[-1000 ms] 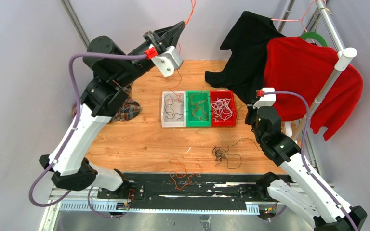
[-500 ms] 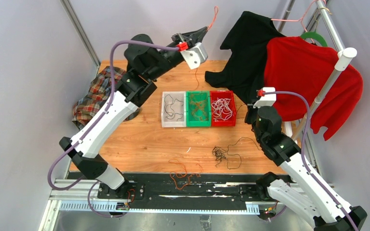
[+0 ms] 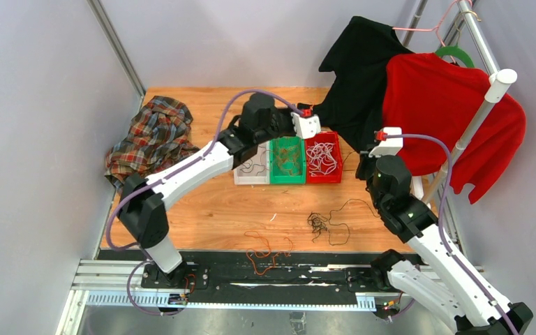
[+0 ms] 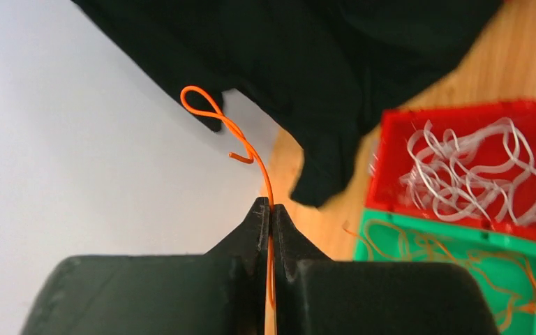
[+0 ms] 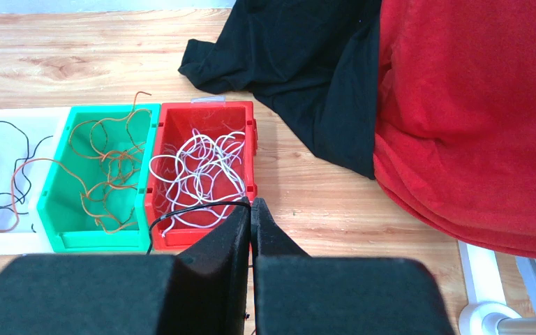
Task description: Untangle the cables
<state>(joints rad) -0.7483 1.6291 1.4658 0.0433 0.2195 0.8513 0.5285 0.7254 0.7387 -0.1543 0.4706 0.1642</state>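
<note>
I should now lower the curled end of the orange cable trailing from my left gripper into the green bin (image 5: 77,176) until it reaches that bin (image 3: 287,162), then let go.
My left gripper (image 4: 271,206) is shut on a thin orange cable (image 4: 251,151) that curls into a loop beyond the fingertips. In the top view this gripper (image 3: 314,126) hangs over the green bin (image 3: 287,142) and red bin (image 3: 323,179). My right gripper (image 5: 251,204) is shut on a thin black cable (image 5: 195,207), which trails left in front of the red bin (image 5: 202,108). On the table lie a black cable tangle (image 3: 320,225) and an orange cable tangle (image 3: 265,251). White cables (image 5: 202,167) fill the red bin; orange ones lie in the green bin (image 5: 56,202).
A white bin (image 3: 239,174) with black cable stands left of the green one. A plaid cloth (image 3: 150,132) lies at the far left. A black garment (image 3: 356,77) and a red garment (image 3: 447,112) hang from a rack (image 3: 485,105) on the right, draping onto the table.
My left arm has swung down and to the right from high near the back wall, carrying the orange cable, and now reaches out low over the bins. The right arm has barely moved.
</note>
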